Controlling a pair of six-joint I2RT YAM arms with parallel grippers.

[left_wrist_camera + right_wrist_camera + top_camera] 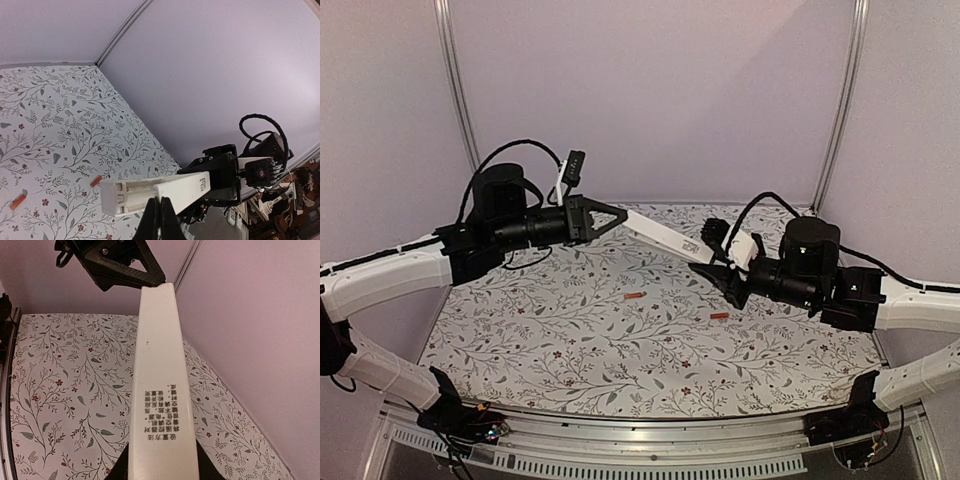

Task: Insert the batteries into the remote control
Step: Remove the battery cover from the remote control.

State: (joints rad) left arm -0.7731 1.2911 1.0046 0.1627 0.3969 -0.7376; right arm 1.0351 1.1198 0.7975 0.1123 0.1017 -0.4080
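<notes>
The printed cover is tilting off the open battery bay (134, 198) with its end in my left gripper, so I go on pulling until the cover is clear of the remote control.
The white remote control (670, 240) hangs in the air between my two grippers, its printed back showing. My right gripper (723, 265) is shut on its right end; in the right wrist view the black fingers (205, 467) flank the remote (157, 390). My left gripper (620, 217) is shut, its tips holding the left end of the remote's loose battery cover. In the left wrist view the closed tips (160, 212) grip the near end of the lifted battery cover (185, 187), beside an open, empty battery bay (132, 192). Two orange-red batteries (634, 297) (719, 316) lie on the table, also seen in the left wrist view (96, 180) (18, 200).
The table has a floral cloth (570, 340). Pale walls with metal corner posts (840, 110) close the back and sides. A metal rail (650, 440) runs along the near edge by the arm bases.
</notes>
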